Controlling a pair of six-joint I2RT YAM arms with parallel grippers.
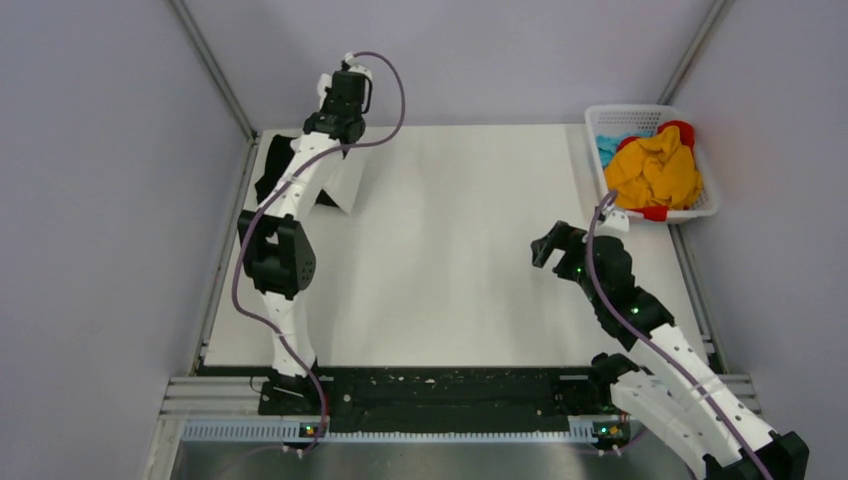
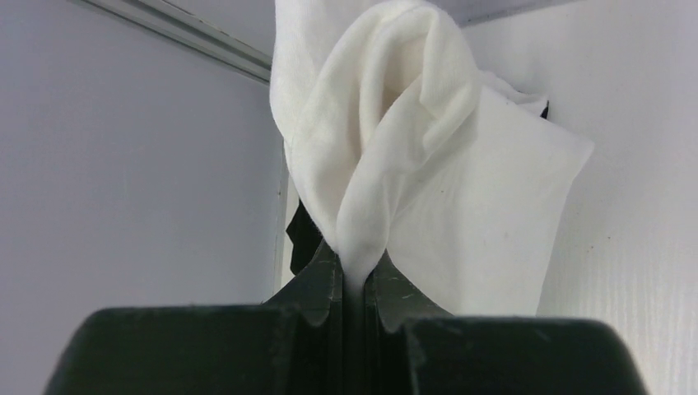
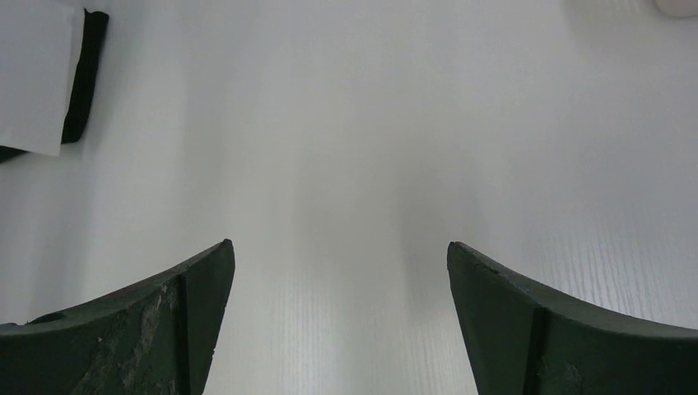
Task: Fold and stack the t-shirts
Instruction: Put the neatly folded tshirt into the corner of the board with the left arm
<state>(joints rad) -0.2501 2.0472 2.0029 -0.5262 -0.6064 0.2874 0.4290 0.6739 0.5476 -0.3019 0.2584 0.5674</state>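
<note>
The white t-shirt hangs slanted (image 1: 346, 196) beyond the edge of the black t-shirt, so the robot's left gripper should pull it back over the uncovered black part (image 1: 273, 167) before putting it down.
My left gripper (image 2: 355, 267) is shut on a bunched fold of the white t-shirt (image 2: 428, 173) and holds it up at the table's far left corner. In the top view the left gripper (image 1: 332, 132) is above the hanging white t-shirt (image 1: 346, 185). The black t-shirt (image 1: 272, 168) lies on the table under and behind it, mostly hidden by the arm; a strip of the black t-shirt (image 2: 303, 234) also shows in the left wrist view. My right gripper (image 1: 548, 246) is open and empty over bare table at the right; its wrist view shows both fingers (image 3: 197, 280) spread wide, with the white t-shirt (image 3: 29, 74) and the black t-shirt (image 3: 86, 74) far off.
A white lattice basket (image 1: 602, 112) stands at the far right corner and holds yellow (image 1: 655, 172), blue and red clothes. Grey walls and metal rails close in the table on the left, back and right.
</note>
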